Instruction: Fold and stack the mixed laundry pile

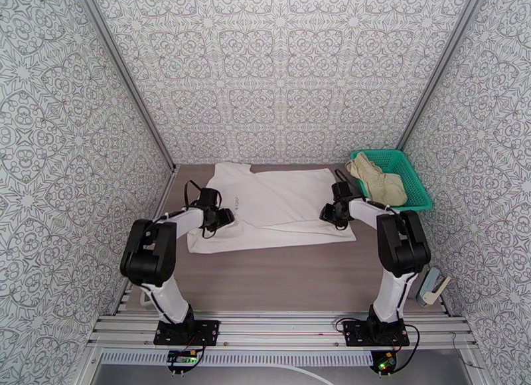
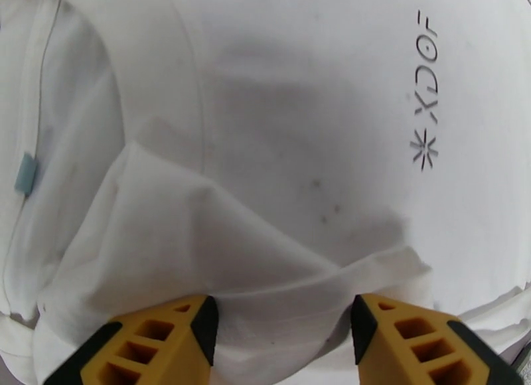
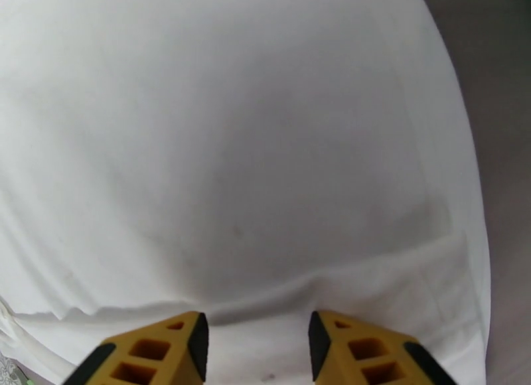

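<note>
I should pull the T-shirt closer before my right gripper takes its far corner, because the white T-shirt's far edge lies close to the patterned wall.
A white T-shirt (image 1: 285,204) lies spread flat on the table, its small printed logo (image 2: 426,94) facing up. My left gripper (image 1: 226,217) is down on the shirt's left end, and a raised fold of the sleeve (image 2: 199,247) sits between its spread yellow fingers (image 2: 159,340). At the shirt's right end, the right gripper (image 1: 328,214) rests on the hem (image 3: 372,280), fingers (image 3: 152,353) apart with cloth lying between them. Neither pair of jaws is closed on the fabric. The beige shorts (image 1: 378,177) lie crumpled in the basket at the back right.
The green mesh basket (image 1: 417,184) stands in the back right corner against the patterned wall. A small grey object (image 1: 431,288) sits by the right arm's base. Bare brown tabletop (image 1: 279,277) runs between the shirt and the arm bases.
</note>
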Controlling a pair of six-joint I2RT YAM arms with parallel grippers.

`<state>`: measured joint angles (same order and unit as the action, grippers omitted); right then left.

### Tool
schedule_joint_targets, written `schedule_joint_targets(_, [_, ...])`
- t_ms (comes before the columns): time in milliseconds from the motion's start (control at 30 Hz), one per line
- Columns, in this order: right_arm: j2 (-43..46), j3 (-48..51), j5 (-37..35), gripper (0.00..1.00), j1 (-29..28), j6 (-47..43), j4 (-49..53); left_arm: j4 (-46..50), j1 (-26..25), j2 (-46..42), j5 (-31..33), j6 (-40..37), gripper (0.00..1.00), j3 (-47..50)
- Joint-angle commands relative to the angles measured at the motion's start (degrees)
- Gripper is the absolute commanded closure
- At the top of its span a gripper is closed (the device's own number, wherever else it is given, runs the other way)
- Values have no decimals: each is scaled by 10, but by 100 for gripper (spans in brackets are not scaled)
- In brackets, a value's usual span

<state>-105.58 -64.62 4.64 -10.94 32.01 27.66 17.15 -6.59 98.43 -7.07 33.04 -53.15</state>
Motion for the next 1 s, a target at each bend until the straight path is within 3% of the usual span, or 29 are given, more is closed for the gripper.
schedule_joint_targets(0, [53, 85, -6, 53, -4, 29, 57, 52, -2, -32, -20, 41, 41, 86])
schedule_joint_targets(300, [264, 293, 9, 53, -24, 81, 83, 115, -42, -196, -5, 112, 41, 215])
schedule_joint_targets(533, [353, 295, -13, 53, -24, 78, 134, 177, -41, -278, 2, 99, 39, 204])
schedule_joint_targets(667, [307, 186, -32, 52, -24, 40, 150, 202, -38, -240, 8, 55, 36, 103])
schedule_joint_targets(967, [60, -70, -49, 54, -12, -42, 107, 155, -17, -29, -16, -9, 42, -107])
